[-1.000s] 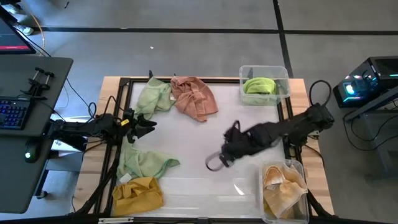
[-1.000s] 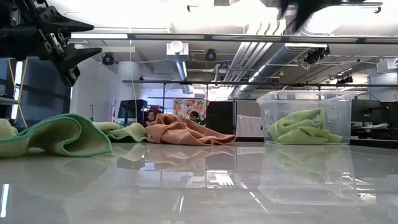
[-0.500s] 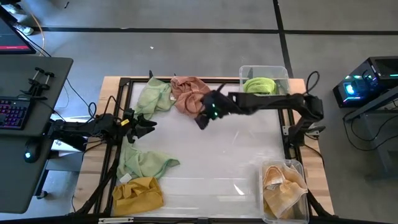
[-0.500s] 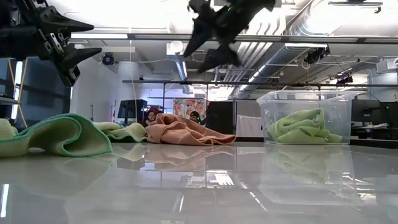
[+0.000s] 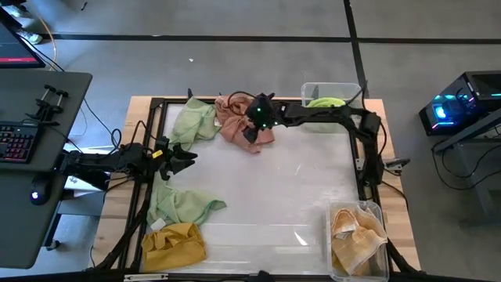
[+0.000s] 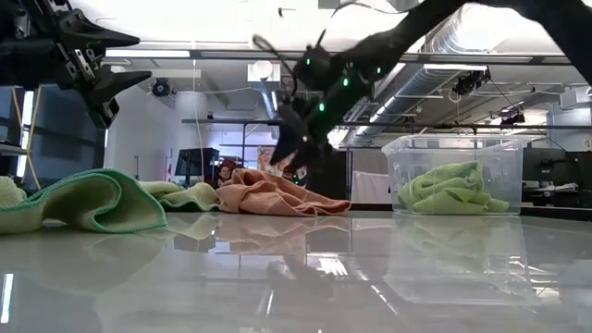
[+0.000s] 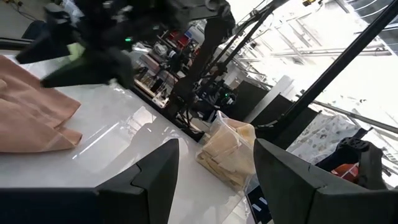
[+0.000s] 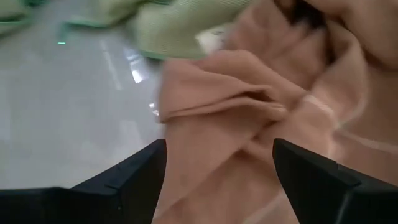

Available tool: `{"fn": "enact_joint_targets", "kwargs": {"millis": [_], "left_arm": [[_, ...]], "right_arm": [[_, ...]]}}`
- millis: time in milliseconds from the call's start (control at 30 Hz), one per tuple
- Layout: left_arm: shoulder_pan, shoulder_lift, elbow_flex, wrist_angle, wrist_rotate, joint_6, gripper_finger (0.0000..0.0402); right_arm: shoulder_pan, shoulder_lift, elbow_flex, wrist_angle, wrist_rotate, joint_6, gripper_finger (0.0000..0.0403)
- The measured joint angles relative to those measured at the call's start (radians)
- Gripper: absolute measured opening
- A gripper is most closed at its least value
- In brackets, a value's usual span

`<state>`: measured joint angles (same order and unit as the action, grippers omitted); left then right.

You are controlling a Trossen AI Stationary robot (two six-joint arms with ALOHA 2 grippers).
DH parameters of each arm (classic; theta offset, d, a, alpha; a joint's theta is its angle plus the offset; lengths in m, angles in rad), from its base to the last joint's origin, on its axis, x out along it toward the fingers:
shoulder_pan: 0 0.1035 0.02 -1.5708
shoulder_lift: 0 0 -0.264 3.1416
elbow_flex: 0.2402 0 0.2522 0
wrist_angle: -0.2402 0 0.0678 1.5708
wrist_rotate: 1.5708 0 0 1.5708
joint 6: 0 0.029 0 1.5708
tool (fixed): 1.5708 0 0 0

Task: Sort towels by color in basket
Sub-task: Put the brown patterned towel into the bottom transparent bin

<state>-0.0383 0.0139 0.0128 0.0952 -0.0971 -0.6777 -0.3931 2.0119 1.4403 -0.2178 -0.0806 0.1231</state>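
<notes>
The pale green towel (image 5: 194, 124) has its tagged edge (image 5: 217, 122) against the pink folds, so it should slide along briefly when I pull the dusty pink towel away.
A dusty pink towel (image 5: 235, 117) lies crumpled at the table's far side, also in the low view (image 6: 268, 196) and filling the right wrist view (image 8: 249, 106). My right gripper (image 5: 251, 133) hangs open right over its near-right part (image 6: 294, 166), fingers spread (image 8: 217, 149). A pale green towel (image 5: 194, 121) lies beside the pink one. Another pale green towel (image 5: 184, 205) and a mustard towel (image 5: 174, 244) lie near-left. My left gripper (image 5: 186, 157) waits open at the left edge, held high (image 6: 116, 88). My right gripper is open over the pink towel's near-right part (image 8: 205, 124), coming from above and slanting in from the table's right. One finger stands on each side of a raised fold. Whether the fingertips touch the cloth, I cannot tell.
A clear bin (image 5: 354, 92) at the far right holds a bright green towel (image 5: 326, 106). A second clear bin (image 5: 376, 215) at the near right holds a peach-orange towel (image 5: 352, 235). The table's middle (image 5: 274, 196) is bare white surface. A black frame runs along the table's edges.
My right gripper has swung from the table's right-middle toward the far left, reaching out over the pink towel, and has come down close above it. It is open throughout. The towels have stayed where they were.
</notes>
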Motion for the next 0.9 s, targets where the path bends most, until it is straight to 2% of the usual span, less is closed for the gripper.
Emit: {"fn": "enact_joint_targets", "kwargs": {"millis": [233,400,533,633,733,800,900], "left_arm": [[0.000,0.000,0.000,0.000,0.000,0.000,0.0195],[0.000,0.000,0.000,-0.001,0.000,0.000,0.0195],[0.000,0.000,0.000,-0.001,0.000,0.000,0.0195],[0.000,0.000,0.000,-0.001,0.000,0.000,0.0195],[0.000,0.000,0.000,0.000,0.000,0.000,0.0195],[0.000,0.000,0.000,-0.001,0.000,0.000,0.0195],[0.000,0.000,0.000,-0.001,0.000,0.000,0.0195]], "right_arm": [[0.018,0.088,0.000,0.012,0.001,-0.049,0.0288],[0.067,0.147,0.000,-0.002,0.117,-0.071,0.0265],[0.089,0.165,0.008,-0.052,0.163,-0.010,0.0202],[0.100,0.158,0.008,-0.089,0.151,0.021,0.0122],[0.108,0.136,0.006,-0.172,0.080,0.078,0.0034],[0.123,0.114,0.003,-0.237,0.036,0.107,0.0013],[0.168,0.065,-0.002,-0.356,-0.025,0.174,0.0020]]}}
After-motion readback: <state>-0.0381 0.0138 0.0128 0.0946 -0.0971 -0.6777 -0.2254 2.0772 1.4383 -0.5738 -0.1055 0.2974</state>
